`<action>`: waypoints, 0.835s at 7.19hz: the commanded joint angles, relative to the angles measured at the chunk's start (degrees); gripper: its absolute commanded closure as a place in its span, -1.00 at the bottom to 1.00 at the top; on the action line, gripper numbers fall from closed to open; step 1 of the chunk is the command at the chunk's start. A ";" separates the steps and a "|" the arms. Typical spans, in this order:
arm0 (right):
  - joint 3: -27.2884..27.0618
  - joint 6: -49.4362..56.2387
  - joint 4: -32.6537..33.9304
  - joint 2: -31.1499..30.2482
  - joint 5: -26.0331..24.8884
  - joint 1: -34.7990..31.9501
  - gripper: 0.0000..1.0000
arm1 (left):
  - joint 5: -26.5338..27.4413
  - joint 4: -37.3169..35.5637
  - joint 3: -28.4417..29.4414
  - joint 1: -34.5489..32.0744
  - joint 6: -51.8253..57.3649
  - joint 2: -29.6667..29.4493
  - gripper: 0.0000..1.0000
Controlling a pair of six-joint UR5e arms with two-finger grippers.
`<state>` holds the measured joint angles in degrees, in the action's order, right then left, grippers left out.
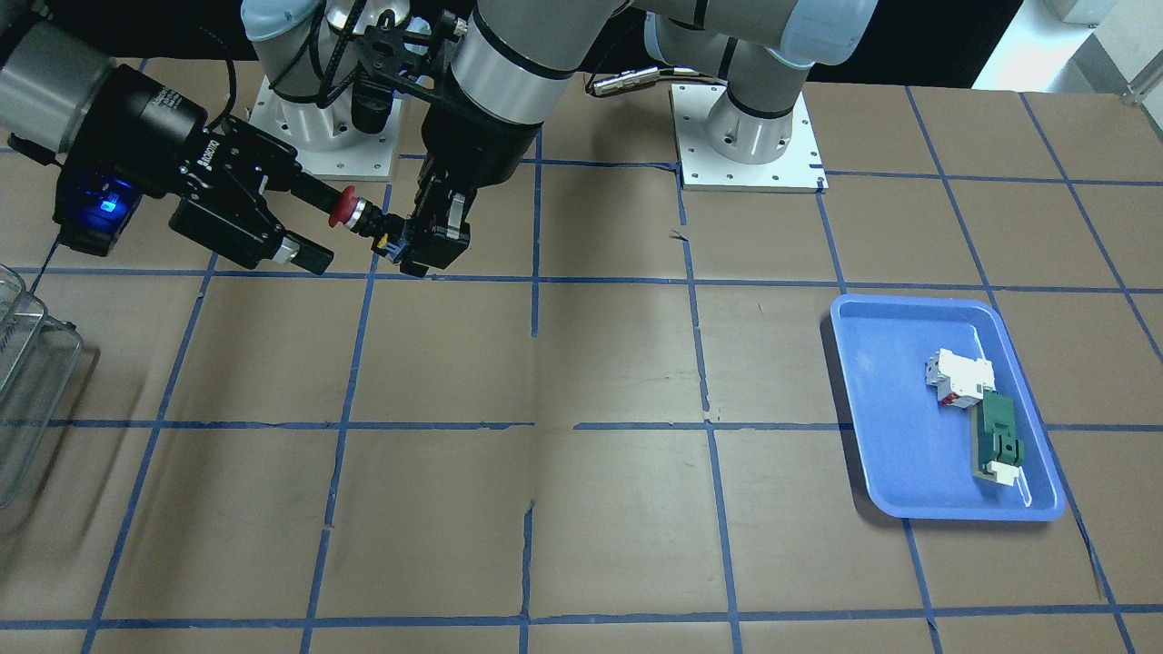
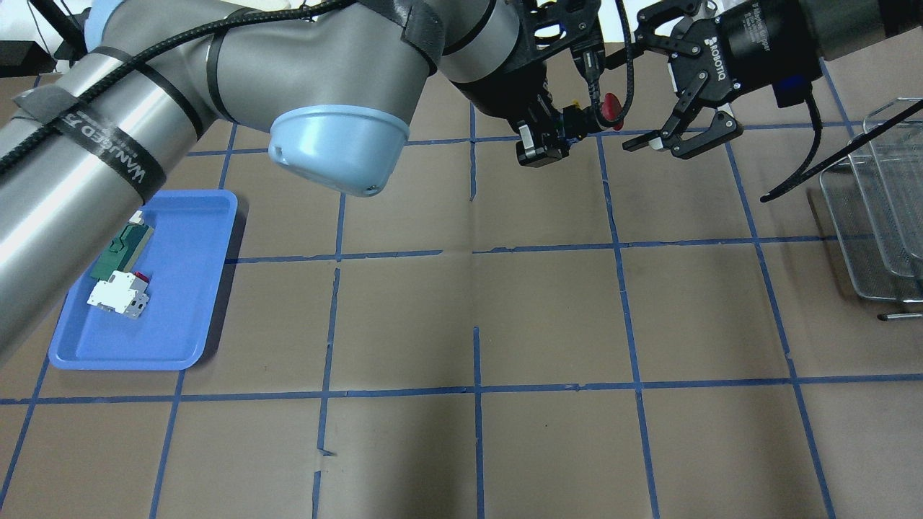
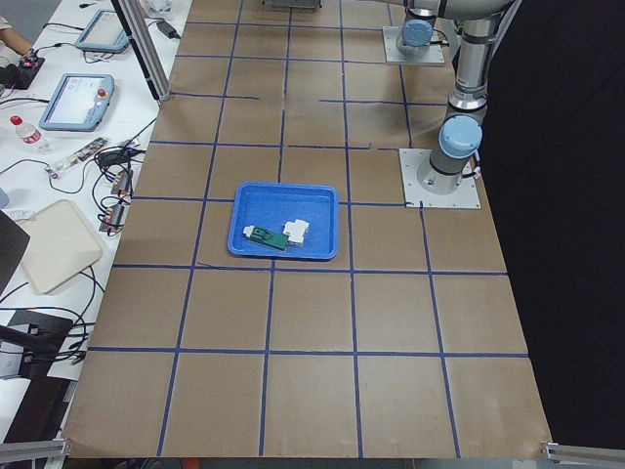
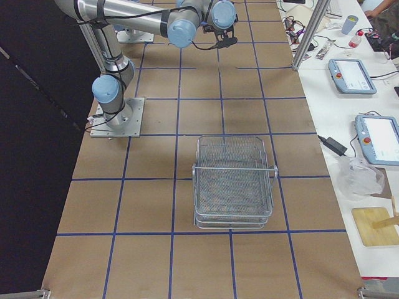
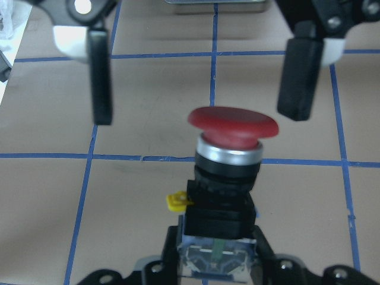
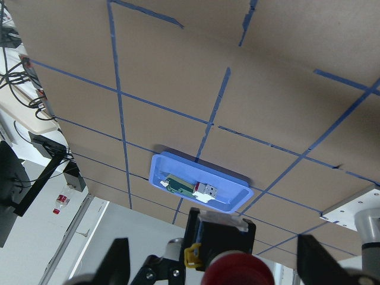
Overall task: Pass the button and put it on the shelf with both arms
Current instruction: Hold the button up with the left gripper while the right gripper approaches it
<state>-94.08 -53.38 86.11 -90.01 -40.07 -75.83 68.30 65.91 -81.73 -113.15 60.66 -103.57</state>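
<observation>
The bluish terminal end [image 6: 222, 219] is wide and square, so I expect the button [image 1: 366, 218] to keep standing with its red cap up when the robot lowers it onto the shelf.
The button [image 1: 362, 215], with a red mushroom cap and a black body, is held tilted above the table, with the cap end higher. My left gripper [image 1: 406, 243] is shut on its bluish terminal end, as the left wrist view shows [image 5: 217, 267]. The red cap [image 5: 233, 126] points at my right gripper [image 1: 329, 230], which is open, one finger on each side of the cap and not touching it. The overhead view shows the same, with the button [image 2: 604, 109] between the left gripper [image 2: 559, 135] and the right gripper [image 2: 626, 102]. The wire-mesh shelf [image 4: 234, 180] stands on the table to my right [image 2: 876, 216].
A blue tray [image 1: 872, 436] lies far to my left and holds a white-and-red block [image 1: 959, 377] and a flat green-and-white part [image 1: 999, 438]. It also shows in the overhead view [image 2: 195, 303]. The brown tabletop carries a blue tape grid. The arm bases [image 1: 747, 136] stand at the robot's side.
</observation>
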 commanded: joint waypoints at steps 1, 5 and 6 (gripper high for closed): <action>-0.22 -0.32 0.56 -0.16 1.38 -0.11 -1.00 | 0.00 0.01 -0.01 -0.05 -0.10 -0.23 1.00; -0.49 -1.02 -4.10 0.01 1.48 -0.38 -1.00 | 0.00 0.01 -0.01 0.30 0.08 -0.23 1.00; -0.49 -1.02 -4.19 0.01 1.48 -0.55 -1.00 | 0.00 0.01 -0.01 0.30 0.08 -0.23 1.00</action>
<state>-94.51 -54.35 82.17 -90.01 -38.58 -76.24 68.31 65.91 -81.74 -112.90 60.71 -103.80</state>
